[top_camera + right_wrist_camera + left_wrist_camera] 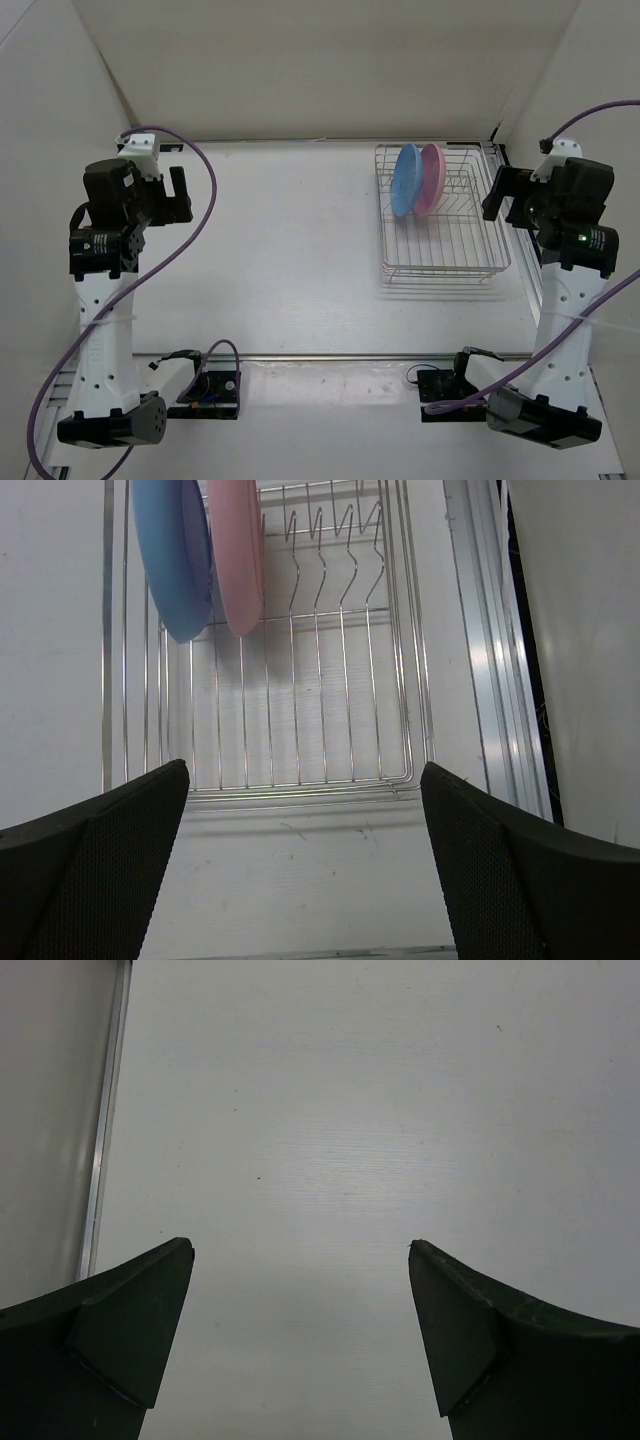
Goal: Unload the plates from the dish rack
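I should keep my open right gripper moving until its fingers straddle the pink plate's upper rim point(437, 160) and close, as empty dish rack slots point(463, 184) lie beside the plate.
A silver wire dish rack point(445, 262) point(300, 780) stands on the right half of the table. Two plates stand on edge in its far left slots: a light blue plate point(406, 179) point(172, 555) and, just right of it, a pink plate point(430, 178) point(238, 555). My right gripper point(497, 193) point(305, 770) hovers at the rack's right side, open, with nothing between its fingers. My left gripper point(180, 194) point(300, 1250) hangs open over bare table at the far left, well away from the rack.
White walls enclose the table at the back and both sides. A metal rail point(490, 660) runs along the right wall beside the rack. Purple cables point(195, 230) loop from each arm. The arms' black mounting bases point(210, 385) sit at the near edge.
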`<state>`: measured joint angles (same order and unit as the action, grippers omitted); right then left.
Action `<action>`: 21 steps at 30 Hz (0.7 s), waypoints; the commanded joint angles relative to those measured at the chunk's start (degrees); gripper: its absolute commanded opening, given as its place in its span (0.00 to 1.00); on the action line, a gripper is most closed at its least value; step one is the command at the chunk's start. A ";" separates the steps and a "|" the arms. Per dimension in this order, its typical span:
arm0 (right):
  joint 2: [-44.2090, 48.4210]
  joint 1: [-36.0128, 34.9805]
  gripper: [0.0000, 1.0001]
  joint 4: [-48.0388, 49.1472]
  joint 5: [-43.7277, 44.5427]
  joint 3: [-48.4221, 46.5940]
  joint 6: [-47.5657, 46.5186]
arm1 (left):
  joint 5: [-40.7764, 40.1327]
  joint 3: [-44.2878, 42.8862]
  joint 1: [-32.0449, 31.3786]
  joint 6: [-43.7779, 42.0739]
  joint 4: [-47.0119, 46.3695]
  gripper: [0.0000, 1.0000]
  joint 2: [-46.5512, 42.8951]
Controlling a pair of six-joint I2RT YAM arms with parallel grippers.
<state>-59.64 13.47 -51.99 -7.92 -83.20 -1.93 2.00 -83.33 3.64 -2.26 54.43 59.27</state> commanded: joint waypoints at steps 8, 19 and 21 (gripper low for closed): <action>-3.89 -8.36 0.99 2.76 12.80 3.04 -5.71 | 0.64 1.15 0.32 0.42 -0.56 1.00 -1.96; -23.32 -26.03 0.94 12.68 42.82 -14.43 -10.37 | -2.53 2.91 0.84 0.42 -1.70 1.00 -1.96; -27.80 -28.14 1.00 15.32 45.17 -17.15 -12.90 | -1.48 2.91 1.55 0.42 -1.70 1.00 -1.96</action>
<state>-84.88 -12.86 -43.88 30.24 -94.98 -11.66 0.80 -80.60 4.25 -2.26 53.74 58.39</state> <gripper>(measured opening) 0.987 0.995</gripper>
